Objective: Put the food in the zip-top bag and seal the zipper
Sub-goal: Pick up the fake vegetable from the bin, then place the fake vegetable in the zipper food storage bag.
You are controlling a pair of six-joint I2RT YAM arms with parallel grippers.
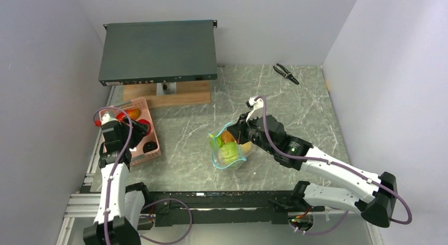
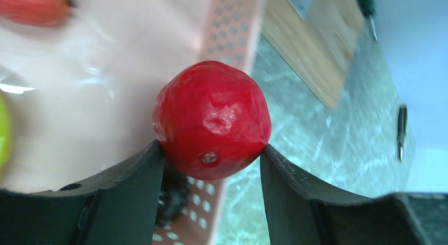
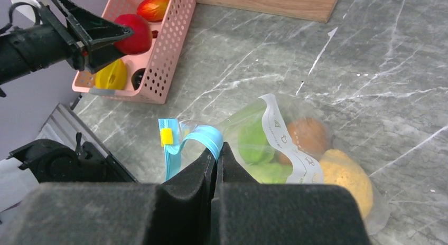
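I should go on bringing the red round fruit with my left gripper to the zip-top bag's opening (image 1: pixel 216 151), which my right gripper holds open, and let it go inside (image 1: pixel 227 154).
My left gripper (image 2: pixel 211 155) is shut on a red round fruit (image 2: pixel 211 118) and holds it above the pink basket (image 1: pixel 150 152); it shows in the top view (image 1: pixel 138 126) and in the right wrist view (image 3: pixel 119 36). The zip-top bag (image 1: pixel 228 150) lies mid-table with its mouth held open, holding green (image 3: pixel 253 144), orange (image 3: pixel 309 134) and yellow (image 3: pixel 343 176) food. My right gripper (image 3: pixel 217 150) is shut on the teal zipper strip (image 3: pixel 203 137) at the bag's rim, seen in the top view (image 1: pixel 240 130). A yellow-green fruit (image 3: pixel 111 75), a dark one (image 3: pixel 138 76) and an orange-red one (image 3: pixel 154 7) stay in the basket.
A dark flat box (image 1: pixel 158 52) sits on a wooden block (image 1: pixel 166 93) at the back left. Black pliers (image 1: pixel 286 73) lie at the back right. White walls close both sides. A black rail (image 1: pixel 222 200) runs along the near edge.
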